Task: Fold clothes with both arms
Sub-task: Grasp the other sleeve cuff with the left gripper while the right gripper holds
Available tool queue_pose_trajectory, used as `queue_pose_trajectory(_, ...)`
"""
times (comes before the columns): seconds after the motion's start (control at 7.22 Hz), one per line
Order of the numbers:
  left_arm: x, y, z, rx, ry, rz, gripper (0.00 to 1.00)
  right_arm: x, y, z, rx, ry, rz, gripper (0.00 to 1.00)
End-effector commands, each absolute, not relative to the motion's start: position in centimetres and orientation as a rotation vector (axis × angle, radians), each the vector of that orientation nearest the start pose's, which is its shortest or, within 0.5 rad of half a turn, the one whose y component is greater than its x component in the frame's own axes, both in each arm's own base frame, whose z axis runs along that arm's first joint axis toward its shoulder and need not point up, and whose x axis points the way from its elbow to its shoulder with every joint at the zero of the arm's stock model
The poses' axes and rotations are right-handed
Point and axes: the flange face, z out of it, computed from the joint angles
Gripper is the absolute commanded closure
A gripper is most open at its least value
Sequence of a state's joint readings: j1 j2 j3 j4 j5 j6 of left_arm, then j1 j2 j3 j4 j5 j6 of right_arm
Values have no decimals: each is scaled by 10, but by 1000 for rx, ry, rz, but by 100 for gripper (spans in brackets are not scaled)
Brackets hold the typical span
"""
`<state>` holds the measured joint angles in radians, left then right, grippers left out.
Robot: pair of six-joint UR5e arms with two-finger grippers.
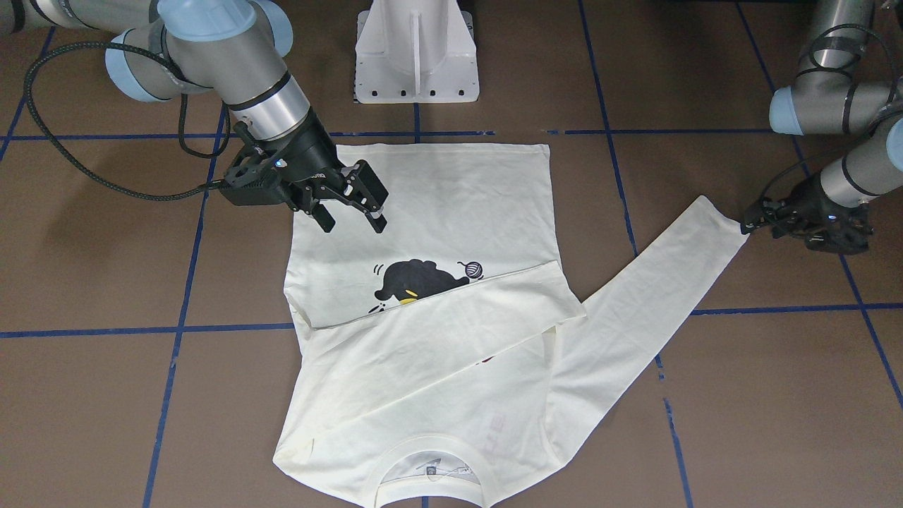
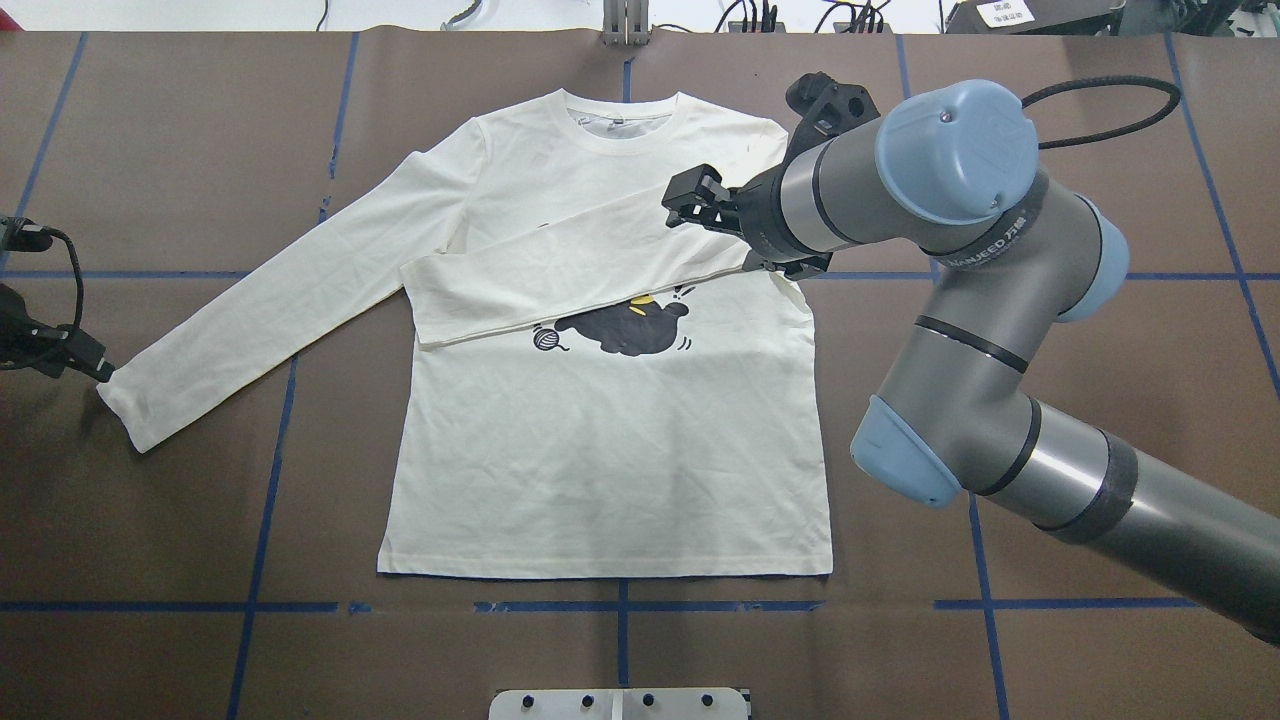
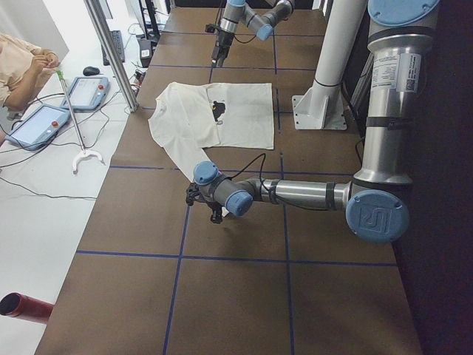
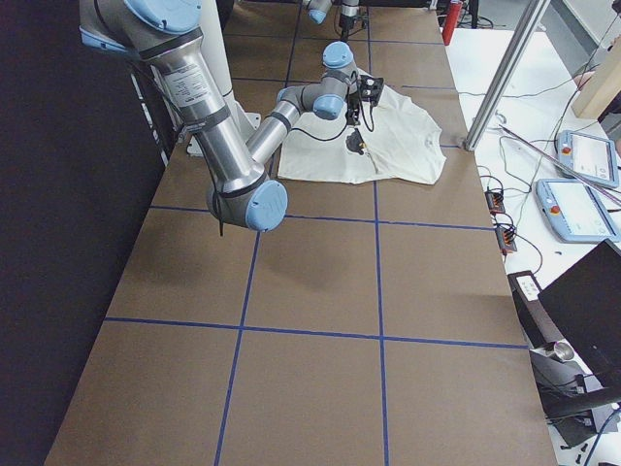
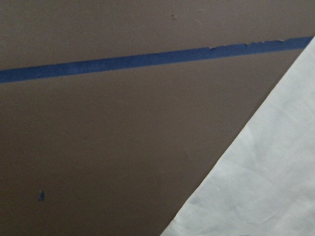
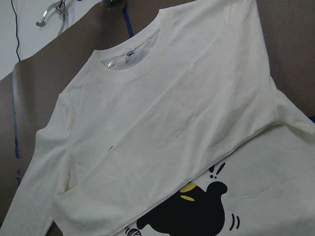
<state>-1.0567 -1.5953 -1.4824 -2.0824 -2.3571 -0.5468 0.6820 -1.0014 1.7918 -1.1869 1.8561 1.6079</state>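
Left fingers barely cover cuff's corner; I'll regrip more sleeve before folding.
The cream T-shirt (image 1: 437, 204) lies flat, print up, with the black cat showing (image 2: 625, 325). One sleeve (image 2: 560, 265) is folded across the chest. The other sleeve (image 2: 280, 290) stretches out over the table. My right gripper (image 1: 353, 226) is open and empty, hovering over the body of the shirt near the folded sleeve; it also shows in the overhead view (image 2: 683, 205). My left gripper (image 1: 746, 227) sits low at the tip of the stretched sleeve, its jaws open at the cuff corner (image 2: 112, 392). The left wrist view shows only cloth edge (image 5: 266, 187) and table.
The white pedestal base (image 1: 416, 56) stands behind the shirt's hem. Blue tape lines (image 1: 176, 328) grid the brown table. Teach pendants (image 3: 89, 92), a metal post and a seated person are off the table's far side.
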Motion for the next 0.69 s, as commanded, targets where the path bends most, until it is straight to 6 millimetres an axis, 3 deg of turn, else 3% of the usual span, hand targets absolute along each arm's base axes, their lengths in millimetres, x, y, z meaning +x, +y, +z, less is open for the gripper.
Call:
queue_pose_trajectory(0.0,205,-489,635,-26,878,150,33,-427,-479,190,133,-1190,465,3)
queue_pose_trajectory(0.42,226,-489,626,-28,884,186,37,-428,-479,192,131,-1186,465,3)
queue_pose_trajectory(0.55,227,-489,626,-27,883,189,56,-430,-478,191,130,-1187,462,3)
